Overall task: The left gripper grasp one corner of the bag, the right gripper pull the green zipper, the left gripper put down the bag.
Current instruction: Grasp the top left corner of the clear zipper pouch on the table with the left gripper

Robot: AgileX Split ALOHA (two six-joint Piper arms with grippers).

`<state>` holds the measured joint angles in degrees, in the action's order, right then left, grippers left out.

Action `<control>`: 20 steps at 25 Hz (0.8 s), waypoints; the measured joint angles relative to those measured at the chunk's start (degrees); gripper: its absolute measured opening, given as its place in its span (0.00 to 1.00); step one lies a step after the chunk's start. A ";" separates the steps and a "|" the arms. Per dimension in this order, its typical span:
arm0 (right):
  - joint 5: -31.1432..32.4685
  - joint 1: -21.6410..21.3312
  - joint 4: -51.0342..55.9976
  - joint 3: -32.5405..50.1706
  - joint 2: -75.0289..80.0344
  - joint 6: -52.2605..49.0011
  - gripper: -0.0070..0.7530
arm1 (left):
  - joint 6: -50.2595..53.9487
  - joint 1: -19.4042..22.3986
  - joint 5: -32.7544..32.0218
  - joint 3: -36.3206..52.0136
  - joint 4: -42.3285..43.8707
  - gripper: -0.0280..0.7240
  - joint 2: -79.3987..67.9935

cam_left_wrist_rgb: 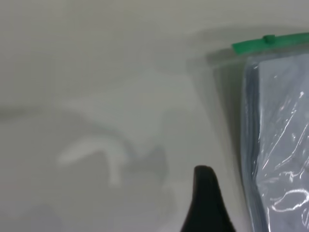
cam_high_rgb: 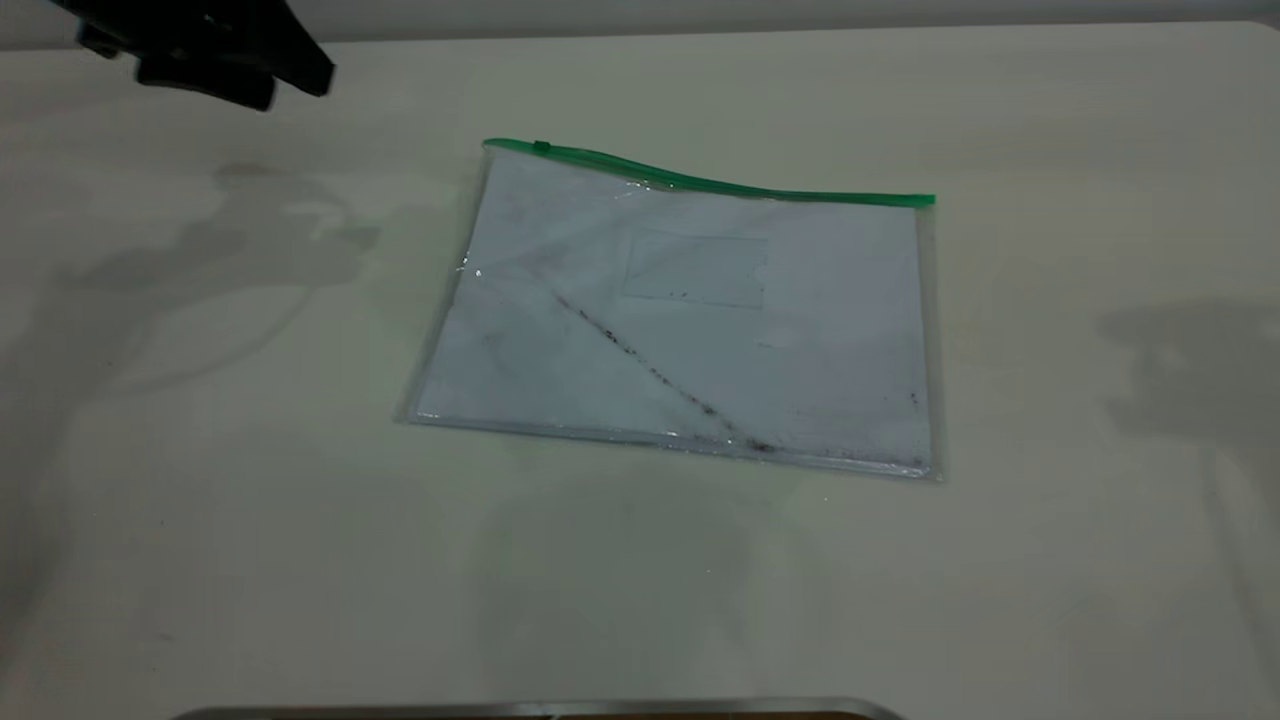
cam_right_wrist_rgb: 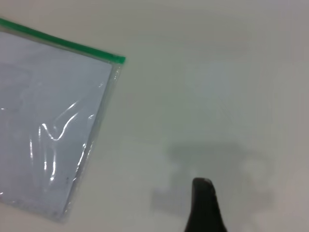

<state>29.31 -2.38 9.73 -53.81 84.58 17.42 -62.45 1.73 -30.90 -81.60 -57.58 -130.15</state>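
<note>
My right gripper is far from the green zipper's slider [cam_high_rgb: 542, 146], so next my left gripper raises the bag by the corner [cam_high_rgb: 489, 180] beside the slider and brings it nearer.
The bag [cam_high_rgb: 690, 320] lies flat on the table, a clear pouch with white paper inside, a dark diagonal smudge and a small pocket. The green zipper [cam_high_rgb: 700, 181] runs along its far edge, and its slider tab [cam_high_rgb: 541, 148] sits near the far left corner. My left gripper [cam_high_rgb: 235, 70] hovers above the table at the far left, apart from the bag. The left wrist view shows its black tip [cam_left_wrist_rgb: 205, 198] beside the bag's side edge [cam_left_wrist_rgb: 277, 145], near the zipper end [cam_left_wrist_rgb: 269, 39]. My right gripper [cam_right_wrist_rgb: 203, 205] is over bare table, off the bag's right corner [cam_right_wrist_rgb: 58, 121].
The cream table [cam_high_rgb: 1050, 450] spreads wide on every side of the bag. A metal-edged object [cam_high_rgb: 540, 708] shows at the near edge of the exterior view. Arm shadows fall on the table at left and right.
</note>
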 joint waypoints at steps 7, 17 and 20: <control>-1.35 0.00 0.18 -0.11 3.72 0.26 0.77 | -12.34 -4.15 0.55 -2.94 -9.70 0.82 -6.71; -1.39 0.00 0.17 -0.11 3.77 0.33 0.77 | -13.88 -6.93 1.04 -10.46 -10.51 0.82 -14.57; -1.39 0.00 0.17 -0.11 3.77 0.33 0.77 | -13.92 -6.97 0.23 -12.30 -11.38 0.82 -16.49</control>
<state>27.93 -2.38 9.90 -53.92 88.35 17.76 -76.37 -5.24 -30.66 -93.90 -68.96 -146.64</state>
